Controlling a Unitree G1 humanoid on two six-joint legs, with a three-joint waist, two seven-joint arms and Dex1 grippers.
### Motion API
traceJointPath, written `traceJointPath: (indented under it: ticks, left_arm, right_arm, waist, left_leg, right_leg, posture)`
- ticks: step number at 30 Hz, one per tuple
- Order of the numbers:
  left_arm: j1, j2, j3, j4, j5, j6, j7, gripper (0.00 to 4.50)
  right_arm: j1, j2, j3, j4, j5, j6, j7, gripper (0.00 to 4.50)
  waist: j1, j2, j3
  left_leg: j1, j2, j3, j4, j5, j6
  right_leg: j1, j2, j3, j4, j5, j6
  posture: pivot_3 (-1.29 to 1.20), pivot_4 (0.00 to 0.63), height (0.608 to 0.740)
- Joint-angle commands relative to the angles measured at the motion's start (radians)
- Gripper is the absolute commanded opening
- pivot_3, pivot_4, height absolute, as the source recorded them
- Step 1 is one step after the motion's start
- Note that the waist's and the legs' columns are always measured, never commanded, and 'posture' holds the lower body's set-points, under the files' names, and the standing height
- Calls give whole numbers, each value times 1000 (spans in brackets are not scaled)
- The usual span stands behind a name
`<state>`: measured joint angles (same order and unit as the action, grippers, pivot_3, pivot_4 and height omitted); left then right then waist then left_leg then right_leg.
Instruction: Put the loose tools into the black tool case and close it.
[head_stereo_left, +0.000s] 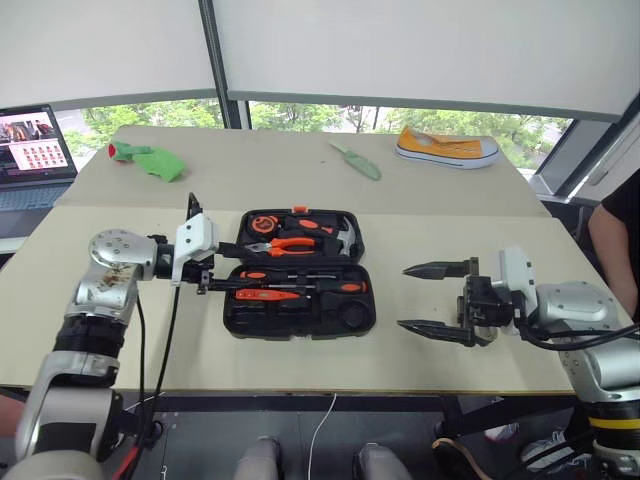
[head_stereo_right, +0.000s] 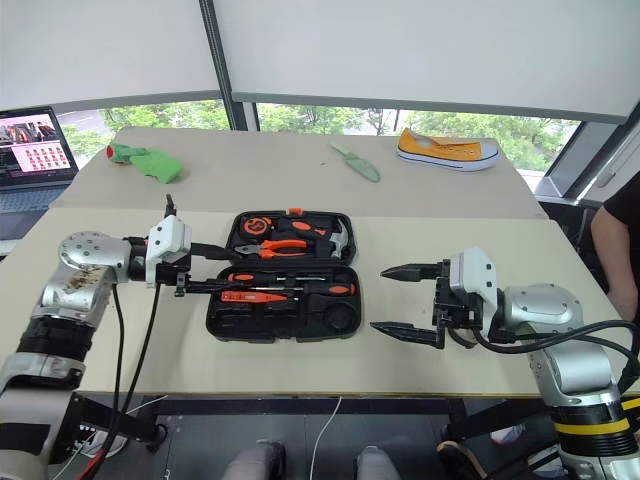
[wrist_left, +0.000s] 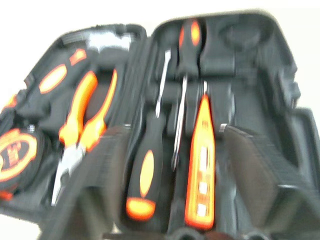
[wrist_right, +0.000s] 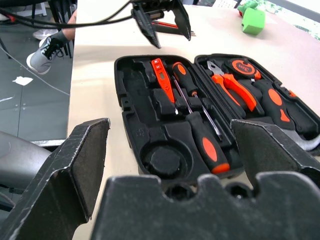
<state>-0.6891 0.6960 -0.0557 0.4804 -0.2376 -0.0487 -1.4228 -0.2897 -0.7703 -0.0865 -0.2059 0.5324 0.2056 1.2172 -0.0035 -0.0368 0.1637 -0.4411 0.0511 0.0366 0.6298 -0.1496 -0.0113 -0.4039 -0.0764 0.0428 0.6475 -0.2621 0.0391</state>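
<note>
My gripper will lower the knife into the long slot (head_stereo_left: 284, 317) beside the slim orange tester. That slot is empty, so the knife should settle flat inside it.
The black tool case (head_stereo_left: 300, 333) lies open in the middle of the table, its lid half on the far side. In the near half lie two black-and-orange screwdrivers (wrist_right: 207, 140) (wrist_right: 182, 75) and the slim orange tester (head_stereo_left: 268, 295). Pliers (head_stereo_left: 290, 245), a hammer and a tape measure fill the lid half. My left gripper (head_stereo_left: 228, 270) hovers at the case's left edge, pointing across it, open with nothing between its fingers. My right gripper (head_stereo_left: 403, 296) stands wide open and empty, a little to the right of the case.
A laptop (head_stereo_left: 35, 150) with a lit screen sits at the far left. On the far table lie a green cloth (head_stereo_left: 150, 160), a green trowel (head_stereo_left: 358, 160) and a yellow shoe (head_stereo_left: 447, 148). A person (head_stereo_left: 615, 240) sits at the right edge.
</note>
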Motion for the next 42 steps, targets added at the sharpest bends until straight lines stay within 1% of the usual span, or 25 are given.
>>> traceJointPath:
  ticks: [1,2,3,4,5,9,13,19,21,24,25,26,27,28,29,30,31,32,34,35,36,37,40,41,42]
  left_arm:
    - [33,-40,5,11,9,-67,39,1325]
    - [39,-41,3,8,11,-58,41,944]
    - [46,-43,2,14,20,-64,53,655]
    - [52,-45,-3,22,35,-75,66,232]
    - [57,-44,-12,38,62,-97,87,11]
    - [72,-64,-26,94,95,-125,109,11]
    - [78,-82,-52,112,112,-165,94,11]
    - [100,-66,-46,107,121,-163,120,11]
    - [115,-69,7,70,54,-136,129,11]
    - [173,-57,128,-55,-96,-4,155,11]
    - [211,-41,173,-108,-131,22,175,515]
    - [266,-21,236,-167,-167,57,209,729]
    - [324,-3,294,-221,-197,93,242,1161]
    - [397,13,358,-265,-214,115,277,1457]
    - [467,27,412,-299,-226,136,304,1878]
    - [515,36,444,-329,-233,152,324,2233]
    - [593,33,509,-358,-245,164,361,2608]
    - [668,21,571,-386,-256,179,402,2990]
    - [828,-35,724,-392,-260,164,513,3761]
    - [870,-60,770,-399,-265,158,560,4129]
    - [911,-89,819,-408,-267,145,607,4401]
    - [935,-107,844,-421,-270,139,638,4401]
    - [1054,-175,975,-464,-326,154,711,4401]
    - [1077,-186,997,-471,-344,163,721,4401]
    - [1103,-202,993,-496,-346,175,734,4401]
  right_arm:
    - [-9,7,-11,-14,3,-2,-16,4500]
    - [-8,8,-14,-15,3,-2,-20,4500]
    - [-5,10,-16,-18,3,-2,-24,4500]
    - [-2,12,-17,-21,3,-2,-28,4500]
    - [4,13,-18,-26,2,-2,-32,4500]
    - [18,17,-18,-37,7,1,-47,4500]
    - [30,22,-16,-50,10,4,-61,4500]
    - [43,28,-13,-54,9,1,-73,4500]
    - [41,37,-13,-50,9,-6,-78,4500]
    - [38,60,-25,-31,7,-34,-85,4500]
    - [39,72,-33,-20,4,-51,-90,4500]
    - [41,87,-39,-5,-4,-75,-97,4500]
    - [45,99,-43,4,-9,-94,-100,4500]
    - [51,110,-46,10,-9,-109,-100,4500]
    - [56,119,-45,12,-5,-115,-99,4500]
    - [60,123,-46,12,0,-118,-96,4500]
    - [63,159,-59,18,36,-154,-80,4500]
    - [68,174,-56,25,36,-176,-77,4500]
    - [68,227,-45,21,68,-172,-83,4500]
    - [67,242,-42,18,73,-165,-91,4500]
    - [67,260,-38,14,76,-171,-90,4500]
    - [68,268,-37,12,74,-178,-88,4500]
    - [66,309,-35,8,46,-251,-91,4500]
    - [64,317,-34,6,40,-260,-99,4500]
    - [62,326,-32,0,33,-273,-108,4500]
  waist:
    - [1,0,0]
    - [1,0,0]
    - [1,0,0]
    - [1,0,0]
    - [1,0,0]
    - [2,0,0]
    - [5,0,0]
    - [8,0,0]
    - [8,0,0]
    - [1,0,0]
    - [-3,0,0]
    - [-8,0,0]
    - [-12,0,0]
    - [-18,0,0]
    - [-24,0,0]
    - [-28,0,0]
    - [-27,0,0]
    - [-28,0,0]
    - [-33,0,0]
    - [-37,0,0]
    - [-36,0,0]
    - [-35,0,0]
    - [-13,-3,-1]
    - [-9,-5,-2]
    - [-7,-5,-2]
  left_leg:
    - [0,0,0,0,0,0]
    - [0,0,0,0,0,0]
    - [0,0,0,0,0,0]
    - [0,0,0,0,0,0]
    - [0,0,0,0,0,0]
    - [0,0,0,0,0,0]
    - [0,0,0,0,0,0]
    - [0,0,0,1,0,0]
    - [0,0,0,1,0,0]
    - [0,0,0,0,0,0]
    - [0,1,0,0,0,0]
    - [0,1,0,0,0,0]
    - [0,1,-1,0,0,0]
    - [0,1,-1,-1,0,0]
    - [0,2,-1,-2,0,0]
    - [1,2,-1,-3,0,0]
    - [2,2,-1,-4,0,0]
    - [2,1,-1,-4,0,0]
    - [3,2,-1,-4,0,0]
    - [3,2,0,-4,0,0]
    - [3,2,0,-4,0,0]
    - [3,2,0,-4,0,0]
    - [3,3,0,-3,0,-1]
    - [4,4,0,-3,-5,-8]
    - [4,6,0,-3,-6,-9]
  right_leg:
    - [0,0,0,0,0,0]
    - [0,0,0,0,0,0]
    - [0,0,0,0,0,0]
    - [0,0,0,0,0,0]
    - [0,0,0,0,0,0]
    - [0,0,0,0,0,0]
    - [0,0,0,0,0,0]
    - [1,0,0,0,0,0]
    - [1,0,0,0,0,0]
    - [0,0,0,0,0,0]
    - [0,1,0,1,0,0]
    - [0,1,0,1,0,0]
    - [0,1,0,1,0,0]
    - [0,1,0,1,0,0]
    - [-1,1,0,1,1,0]
    - [-1,0,0,0,1,0]
    - [0,0,0,0,0,-1]
    - [0,0,0,1,0,-1]
    - [0,-1,0,0,0,-1]
    - [0,-1,0,0,0,-1]
    - [1,-1,0,0,0,-2]
    - [0,-1,0,0,0,-2]
    - [0,-2,-3,0,1,-3]
    - [0,-2,-3,-1,-1,-6]
    - [-1,-3,-3,-2,-3,-10]
  posture:
    - [0,150,740]
    - [0,150,740]
    - [0,150,740]
    - [0,150,740]
    - [0,150,740]
    - [0,150,740]
    - [0,150,740]
    - [0,150,740]
    - [0,150,740]
    - [0,150,740]
    - [0,150,740]
    - [0,150,740]
    - [0,150,740]
    - [0,150,740]
    - [0,150,740]
    - [0,150,740]
    - [0,150,740]
    - [0,150,740]
    - [0,150,740]
    - [0,150,740]
    - [0,150,740]
    - [0,150,740]
    - [0,150,740]
    - [0,150,740]
    - [0,150,740]
